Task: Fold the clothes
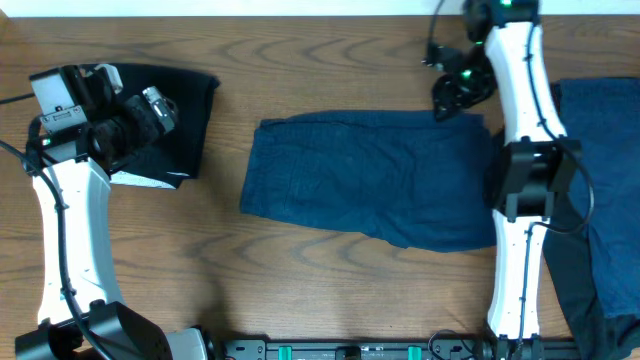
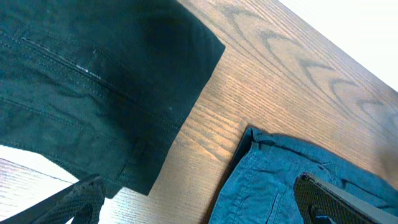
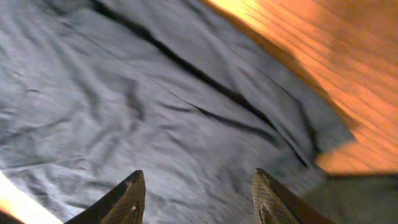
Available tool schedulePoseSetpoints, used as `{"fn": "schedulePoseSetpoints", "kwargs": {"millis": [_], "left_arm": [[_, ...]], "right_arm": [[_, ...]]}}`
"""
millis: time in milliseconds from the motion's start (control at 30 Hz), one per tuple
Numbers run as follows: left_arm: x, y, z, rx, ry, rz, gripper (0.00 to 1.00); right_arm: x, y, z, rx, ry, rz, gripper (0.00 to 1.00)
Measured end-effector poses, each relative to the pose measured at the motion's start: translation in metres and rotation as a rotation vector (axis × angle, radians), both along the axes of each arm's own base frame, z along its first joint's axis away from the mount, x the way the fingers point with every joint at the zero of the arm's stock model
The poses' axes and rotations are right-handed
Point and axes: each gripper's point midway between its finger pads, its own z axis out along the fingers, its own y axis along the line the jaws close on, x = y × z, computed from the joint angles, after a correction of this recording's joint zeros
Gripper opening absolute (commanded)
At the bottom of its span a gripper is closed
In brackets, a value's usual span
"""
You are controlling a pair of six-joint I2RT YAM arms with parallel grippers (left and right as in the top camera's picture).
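Note:
I should reach across with my left gripper, because the navy garment's puckered corner (image 2: pixel 256 140) next to the black garment is far from my right gripper. My left gripper should then pinch that corner's folded edge (image 1: pixel 266 125).
A navy blue garment (image 1: pixel 375 178) lies spread flat in the middle of the table; it also shows in the left wrist view (image 2: pixel 280 180) and fills the right wrist view (image 3: pixel 155 106). A folded black garment (image 1: pixel 185 110) with a white lining at its near edge lies at the far left, seen also in the left wrist view (image 2: pixel 99 81). My left gripper (image 1: pixel 158 108) hovers over the black garment, open and empty (image 2: pixel 199 205). My right gripper (image 1: pixel 455 92) is open and empty (image 3: pixel 199 186) above the navy garment's far right corner.
More dark blue clothes (image 1: pixel 605 200) lie heaped at the right edge, partly under the right arm. Bare wooden table (image 1: pixel 225 230) shows between the black and the navy garments and along the front.

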Motion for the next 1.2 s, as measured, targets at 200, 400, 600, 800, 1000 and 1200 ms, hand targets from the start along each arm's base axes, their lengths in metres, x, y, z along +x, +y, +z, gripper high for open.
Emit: {"fn": "schedulePoseSetpoints", "kwargs": {"millis": [200,400,600,800,1000,1200], "left_arm": [[0.001,0.0,0.001,0.001,-0.005,-0.001,0.98],[0.004,-0.018,0.003,-0.013,-0.016,-0.056,0.98],[0.019,-0.084,0.005,0.04,-0.067,-0.271,0.67],[0.036,-0.142,-0.021,0.131,-0.056,-0.4,0.67],[0.052,-0.158,-0.089,0.178,0.053,-0.465,0.72],[0.058,-0.158,-0.151,0.206,0.148,-0.506,0.77]], "right_arm": [[0.002,-0.028,0.0,0.0,0.001,-0.065,0.54],[-0.007,-0.029,-0.011,0.006,0.049,-0.061,0.54],[-0.013,-0.028,-0.018,0.013,0.082,-0.049,0.54],[-0.014,-0.022,-0.018,0.046,0.084,-0.05,0.54],[-0.011,-0.018,-0.017,0.07,0.075,-0.053,0.54],[-0.011,-0.016,-0.017,0.084,0.073,-0.052,0.54]]}}
